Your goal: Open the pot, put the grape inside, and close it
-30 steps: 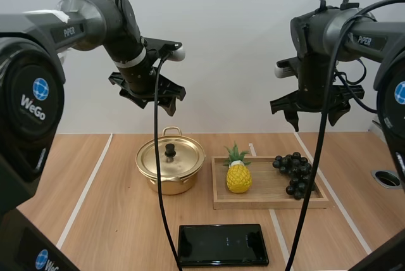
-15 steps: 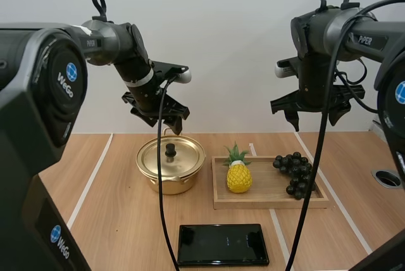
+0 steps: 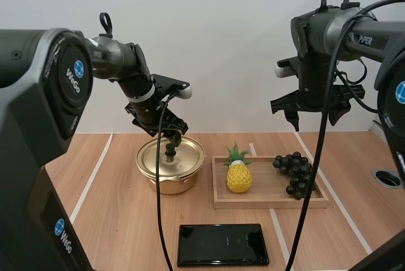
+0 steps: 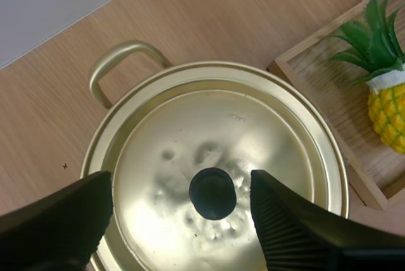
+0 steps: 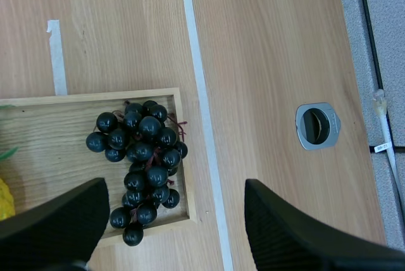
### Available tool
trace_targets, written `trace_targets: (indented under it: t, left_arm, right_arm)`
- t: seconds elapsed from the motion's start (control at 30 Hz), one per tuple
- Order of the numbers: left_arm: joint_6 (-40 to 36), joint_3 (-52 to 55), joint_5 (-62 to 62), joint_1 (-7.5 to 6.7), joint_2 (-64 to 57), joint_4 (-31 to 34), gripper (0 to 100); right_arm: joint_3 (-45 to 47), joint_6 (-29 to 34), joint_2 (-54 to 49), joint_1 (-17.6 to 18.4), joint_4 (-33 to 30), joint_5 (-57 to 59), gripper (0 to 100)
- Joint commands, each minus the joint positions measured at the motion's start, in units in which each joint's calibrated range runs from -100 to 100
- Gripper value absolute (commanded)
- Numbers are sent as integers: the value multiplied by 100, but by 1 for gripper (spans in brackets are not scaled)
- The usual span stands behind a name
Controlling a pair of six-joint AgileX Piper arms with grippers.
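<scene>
My gripper will lift the lid off in one piece and leave the pot standing, as the lid's plain round rim (image 3: 203,157) sits on the pot.
A gold pot (image 3: 169,164) stands on the table with its lid (image 4: 215,157) on; the lid's black knob (image 4: 212,193) is in the middle. My left gripper (image 3: 168,135) hovers open just above the knob, its fingers (image 4: 60,220) standing on either side of it without touching. A bunch of dark grapes (image 3: 295,173) lies at the right end of a wooden tray (image 3: 272,200). My right gripper (image 3: 311,116) hangs open high above the tray, with the grapes (image 5: 142,160) below it.
A toy pineapple (image 3: 238,171) stands at the tray's left end, close to the pot. A black phone (image 3: 222,244) lies flat near the table's front edge. White tape lines cross the table and a round grommet hole (image 3: 386,178) sits at the far right.
My left gripper has come down and back from high above the table to just over the lid's knob. The right arm has stayed still.
</scene>
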Motion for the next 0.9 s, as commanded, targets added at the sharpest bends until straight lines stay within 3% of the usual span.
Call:
trace_targets:
  t: [0.0, 0.87]
  left_arm:
    - [168, 53, 62, -20, 4, -131, 100]
    - [891, 53, 560, -20, 99, -538, 100]
  right_arm:
    - [20, -1, -48, -24, -68, 25, 100]
    - [20, -1, -48, -24, -68, 25, 100]
